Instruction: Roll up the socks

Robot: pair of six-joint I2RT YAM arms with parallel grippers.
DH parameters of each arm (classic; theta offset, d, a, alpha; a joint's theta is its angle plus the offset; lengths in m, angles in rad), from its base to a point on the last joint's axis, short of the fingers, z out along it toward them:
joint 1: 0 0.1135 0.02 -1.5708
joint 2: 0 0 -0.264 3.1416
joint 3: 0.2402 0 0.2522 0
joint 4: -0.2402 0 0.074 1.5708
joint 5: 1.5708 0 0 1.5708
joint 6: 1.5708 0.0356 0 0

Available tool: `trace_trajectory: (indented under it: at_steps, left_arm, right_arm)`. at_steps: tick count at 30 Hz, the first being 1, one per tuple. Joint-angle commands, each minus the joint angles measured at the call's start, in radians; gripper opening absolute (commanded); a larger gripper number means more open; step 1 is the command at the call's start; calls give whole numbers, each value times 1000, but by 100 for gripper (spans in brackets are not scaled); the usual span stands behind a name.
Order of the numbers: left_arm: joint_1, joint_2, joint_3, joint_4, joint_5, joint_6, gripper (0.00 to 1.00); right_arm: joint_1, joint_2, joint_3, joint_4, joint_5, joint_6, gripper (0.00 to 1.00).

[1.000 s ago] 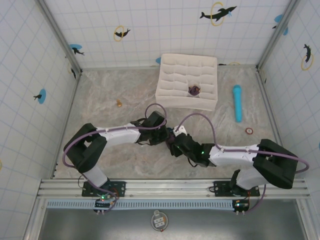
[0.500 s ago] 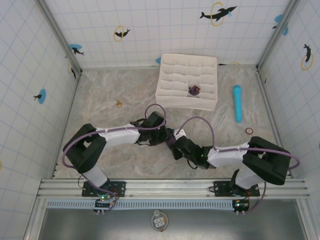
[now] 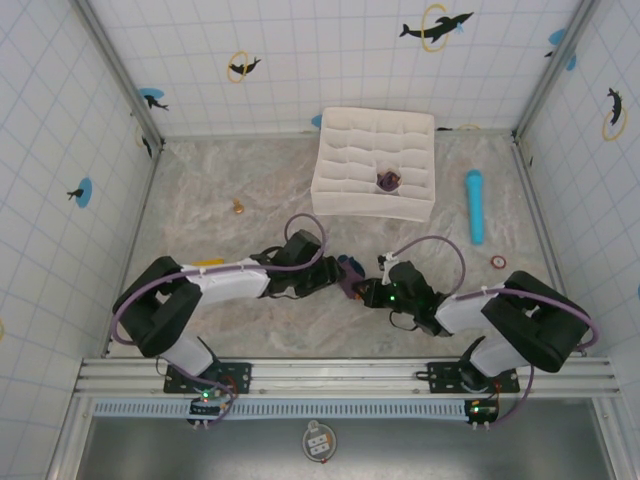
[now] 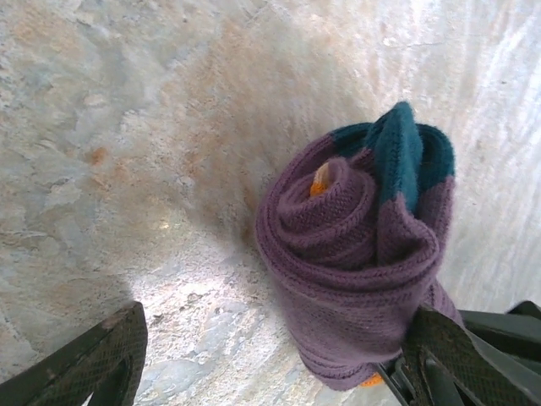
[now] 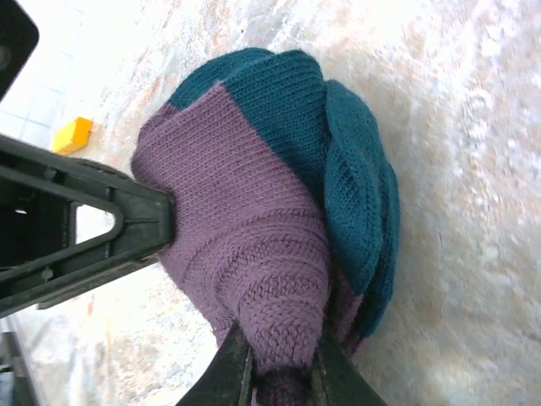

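Observation:
Just a fold at the roll's lower end (image 5: 283, 330) is pinched in my right gripper, so next my left gripper clamps the roll in place while my right gripper opens around it.
The socks (image 4: 359, 254) are a tight purple roll with a dark teal heel on top and a bit of orange at the core. They lie on the table between the two arms (image 3: 350, 270). My left gripper (image 4: 270, 364) is open around the roll, and its right finger (image 4: 456, 355) touches the roll's side. My right gripper (image 5: 283, 376) is shut on a purple fold at the roll's lower end (image 5: 254, 245). In the top view the left gripper (image 3: 336, 278) and the right gripper (image 3: 363, 292) meet at the roll.
A white divided box (image 3: 350, 150) stands behind the arms with a small purple bundle (image 3: 388, 181) in one cell. A light blue cylinder (image 3: 474, 205) and a red ring (image 3: 498, 262) lie at the right. A small orange piece (image 3: 238, 207) lies at the left.
The left gripper has opened and let go of the roll. The right gripper has closed on the roll, and its wrist has swung to the right.

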Motion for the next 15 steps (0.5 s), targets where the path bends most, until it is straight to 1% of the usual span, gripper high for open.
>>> trace_trajectory:
  at_steps: [1,5,8,12,13,15]
  left_arm:
    - [-3,-39,-70,137,3,50,78]
    - [-3,-51,-114,222,21,67,78]
    - [-6,-30,-114,247,39,79,73]
    - [-9,4,-118,283,33,78,71]
    - [-9,11,-119,299,31,75,70]
    - [-9,29,-114,318,34,71,68]
  right_arm:
    - [-19,40,-49,-134,-91,129,0]
    - [-43,83,-41,-118,-147,192,0]
    - [-64,130,-19,-115,-183,240,0]
    - [-107,171,-48,13,-237,363,0]
    - [-119,182,-59,49,-281,394,0]
    - [-136,196,-74,101,-300,433,0]
